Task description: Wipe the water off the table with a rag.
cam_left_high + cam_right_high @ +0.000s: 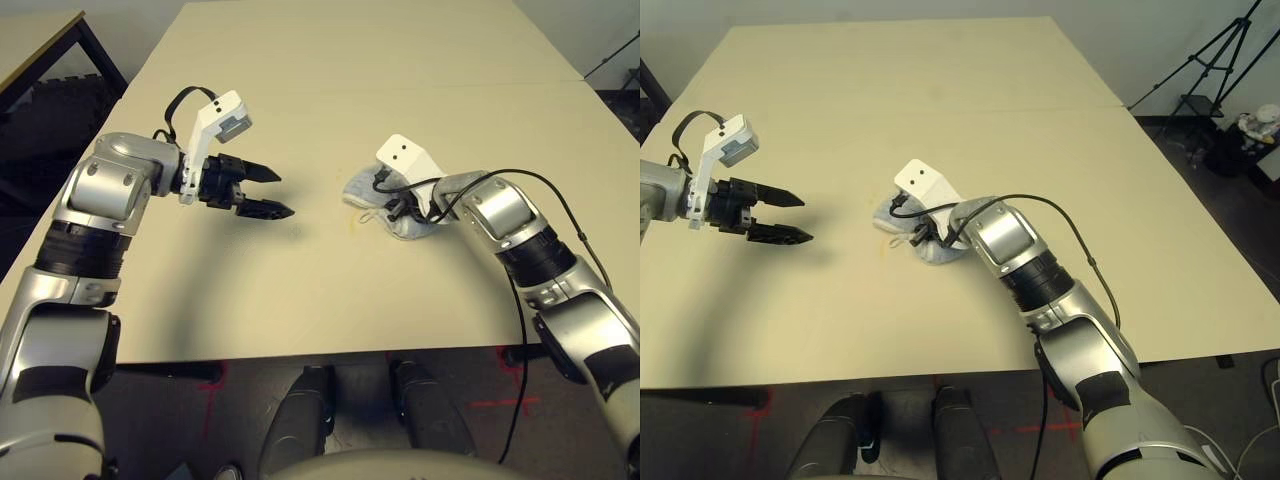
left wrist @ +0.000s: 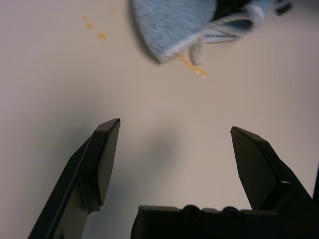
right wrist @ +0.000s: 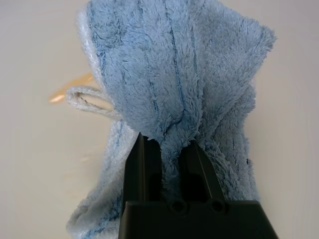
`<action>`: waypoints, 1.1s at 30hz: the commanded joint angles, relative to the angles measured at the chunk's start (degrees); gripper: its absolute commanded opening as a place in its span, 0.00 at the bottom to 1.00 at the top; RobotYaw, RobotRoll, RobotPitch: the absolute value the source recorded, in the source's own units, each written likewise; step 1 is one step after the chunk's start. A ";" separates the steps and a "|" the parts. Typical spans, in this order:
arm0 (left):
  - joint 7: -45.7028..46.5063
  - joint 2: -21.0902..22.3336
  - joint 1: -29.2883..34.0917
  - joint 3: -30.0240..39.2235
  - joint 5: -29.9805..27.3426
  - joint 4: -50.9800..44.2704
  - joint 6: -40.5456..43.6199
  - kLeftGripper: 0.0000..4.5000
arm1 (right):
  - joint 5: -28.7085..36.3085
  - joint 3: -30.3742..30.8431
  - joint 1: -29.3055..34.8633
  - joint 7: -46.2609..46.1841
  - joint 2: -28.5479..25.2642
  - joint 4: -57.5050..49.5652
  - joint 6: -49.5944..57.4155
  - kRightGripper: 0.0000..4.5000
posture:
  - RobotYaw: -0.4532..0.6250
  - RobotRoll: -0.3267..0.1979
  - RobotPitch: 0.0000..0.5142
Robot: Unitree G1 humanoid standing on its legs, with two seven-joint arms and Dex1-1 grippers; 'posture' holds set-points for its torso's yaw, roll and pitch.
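Note:
Next, my right gripper sweeps the rag toward my left gripper, because the streak of water by the white loop and the drops are outside the rag.
The light blue ribbed rag (image 3: 184, 74) lies bunched on the pale beige table (image 1: 300, 300), right of centre. My right gripper (image 3: 167, 142) is shut on a fold of the rag and presses it onto the tabletop (image 1: 930, 240). A yellow-orange streak of liquid (image 3: 70, 89) shows at the rag's edge beside its white loop. In the left wrist view, more small drops of the liquid (image 2: 102, 36) dot the table a little way from the rag (image 2: 174, 25). My left gripper (image 1: 275, 195) hovers open to the left of the rag, its fingers pointing toward it and holding nothing.
A thin seam (image 1: 420, 84) crosses the table behind the rag. A smaller tan table with a black frame (image 1: 30, 40) stands at the far left. A black tripod (image 1: 1210, 70) stands off the right side. A black cable (image 1: 1080, 240) loops over my right forearm.

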 commanded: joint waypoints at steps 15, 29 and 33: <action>2.31 -0.78 -2.70 1.23 4.12 10.72 -7.65 1.00 | -8.56 0.72 -12.53 3.63 7.49 31.58 -17.85 0.05 | 0.48 0.62 0.38; 2.77 -0.73 -1.61 2.27 3.36 7.15 -4.98 1.00 | -7.35 5.67 -7.94 20.36 7.45 17.51 -8.95 0.05 | 0.49 0.62 0.39; 2.74 -0.93 -1.76 2.17 3.45 7.27 -5.06 1.00 | -6.79 7.49 -7.46 23.32 5.73 11.33 -4.69 0.05 | 0.49 0.62 0.39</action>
